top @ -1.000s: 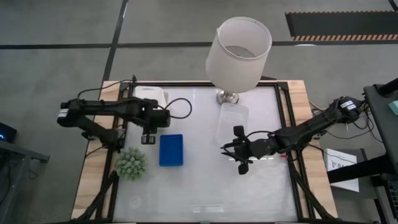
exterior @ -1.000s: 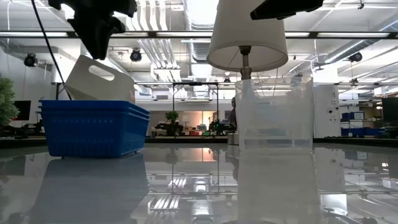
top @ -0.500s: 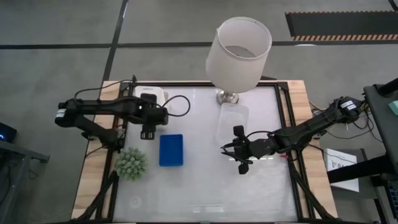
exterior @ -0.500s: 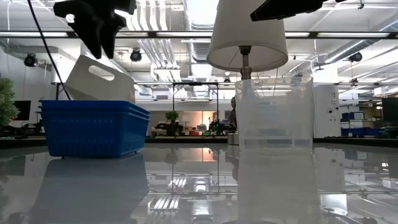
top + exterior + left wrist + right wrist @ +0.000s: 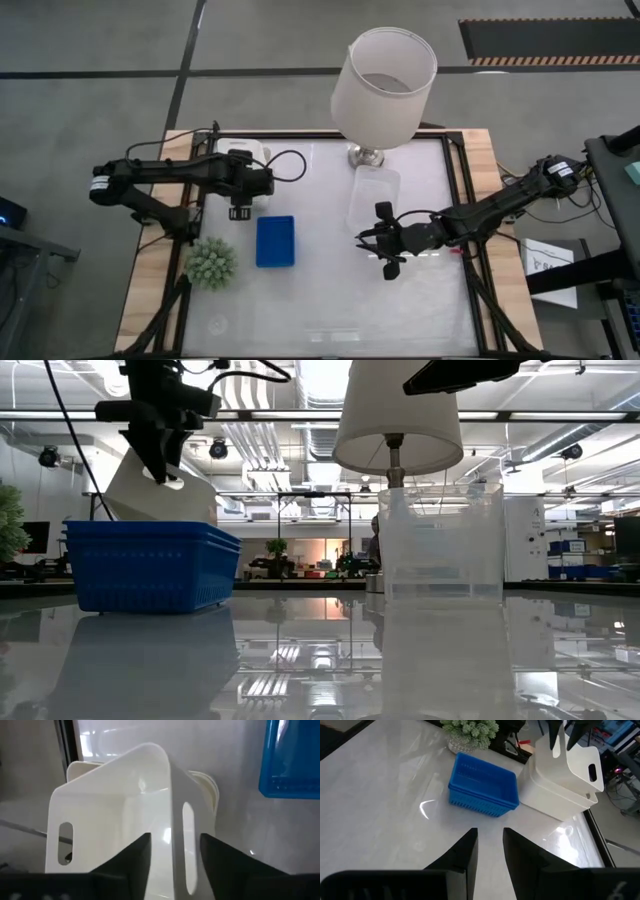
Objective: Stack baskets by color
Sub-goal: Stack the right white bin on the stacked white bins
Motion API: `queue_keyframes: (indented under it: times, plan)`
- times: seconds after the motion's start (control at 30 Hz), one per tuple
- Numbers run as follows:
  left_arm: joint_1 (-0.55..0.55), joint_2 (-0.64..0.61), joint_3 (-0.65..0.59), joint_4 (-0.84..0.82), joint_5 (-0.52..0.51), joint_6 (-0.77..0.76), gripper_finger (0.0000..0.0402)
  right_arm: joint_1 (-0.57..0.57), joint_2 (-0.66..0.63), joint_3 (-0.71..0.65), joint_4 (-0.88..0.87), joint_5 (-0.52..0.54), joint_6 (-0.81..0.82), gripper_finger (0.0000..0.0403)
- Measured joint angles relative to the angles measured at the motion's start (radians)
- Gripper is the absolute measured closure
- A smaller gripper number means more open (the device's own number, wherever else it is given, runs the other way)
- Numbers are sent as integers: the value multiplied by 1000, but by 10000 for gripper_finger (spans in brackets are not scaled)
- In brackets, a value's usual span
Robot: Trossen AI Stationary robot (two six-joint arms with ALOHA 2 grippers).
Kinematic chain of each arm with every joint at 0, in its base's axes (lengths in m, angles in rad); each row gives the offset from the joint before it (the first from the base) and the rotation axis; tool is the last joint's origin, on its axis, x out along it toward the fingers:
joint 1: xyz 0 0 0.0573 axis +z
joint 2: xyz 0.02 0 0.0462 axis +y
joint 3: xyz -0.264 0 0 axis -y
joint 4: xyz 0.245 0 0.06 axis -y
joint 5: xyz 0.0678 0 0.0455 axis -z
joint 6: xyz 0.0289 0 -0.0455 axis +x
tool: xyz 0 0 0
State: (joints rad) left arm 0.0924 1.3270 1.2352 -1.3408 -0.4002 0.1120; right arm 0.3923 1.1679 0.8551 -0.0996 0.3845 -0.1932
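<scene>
The upper white basket is tipped with its slotted end (image 5: pixel 188 822) up, so next my left gripper closes and pushes that end down into the lower basket (image 5: pixel 212 788).
Two white baskets sit nested at the table's far left. The upper one (image 5: pixel 125 810) is tilted, its low end inside the lower one (image 5: pixel 555 795). My left gripper (image 5: pixel 175 840) is open and points down over the upper basket's raised slotted end wall (image 5: pixel 187 845), one finger on each side; I see no touch. A blue basket (image 5: pixel 275 240) rests flat near the table's middle left. A clear basket (image 5: pixel 372 197) lies right of centre. My right gripper (image 5: pixel 368 240) hovers beside the clear basket, slightly open, with nothing between its fingers.
A large white lamp (image 5: pixel 385 85) stands at the far middle, its shade overhanging the clear basket's far end. A spiky green ball plant (image 5: pixel 211 262) sits at the near left, close to the blue basket. Bare tabletop stretches along the near side.
My left gripper has moved from beside the blue basket toward the far edge, has sunk onto the tilted white basket's raised end, and has opened. The baskets have stayed where they were.
</scene>
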Motion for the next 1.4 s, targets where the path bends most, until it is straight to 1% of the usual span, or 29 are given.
queue_keyframes:
  times: [0.13, 0.33, 0.37, 0.5, 0.63, 0.73, 0.87, 0.93, 1.03, 1.2, 1.3, 1.4]
  plan:
    - [-1, 1, -9, 2, 2, 1, 296, 0, 0, 0, 0, 0, 0, 319]
    - [-1, 0, -9, 0, 2, 9, 385, 0, 0, 0, 0, 0, 3, 319]
    - [0, 0, -9, -2, 3, 9, 392, 0, 0, 0, 0, 0, 3, 319]
    - [-3, -4, -9, -4, -21, 19, 396, 0, 0, 0, 0, 0, 3, 319]
    - [-4, -29, -5, -9, -31, 74, 400, 0, 0, 0, 0, 0, 3, 319]
    - [-4, -81, -11, 5, -65, 120, 401, 0, 1, 0, 0, 0, 3, 319]
    - [-3, -176, -33, 87, -62, 132, 401, 0, 1, 0, 0, 0, 3, 319]
    - [-3, -232, -71, 150, -58, 132, 401, 0, 1, 0, 0, 0, 2, 319]
    - [-3, -304, -164, 253, -54, 138, 401, 0, 8, 0, 1, 0, -2, 319]
    - [-3, -380, -330, 366, -53, 239, 401, 0, 27, 0, 8, 0, -11, 319]
    - [-3, -407, -389, 393, -49, 299, 401, 0, 33, -2, 10, 1, -16, 319]
    - [-3, -423, -411, 390, -45, 307, 401, -1, 34, -2, 9, 1, -17, 319]
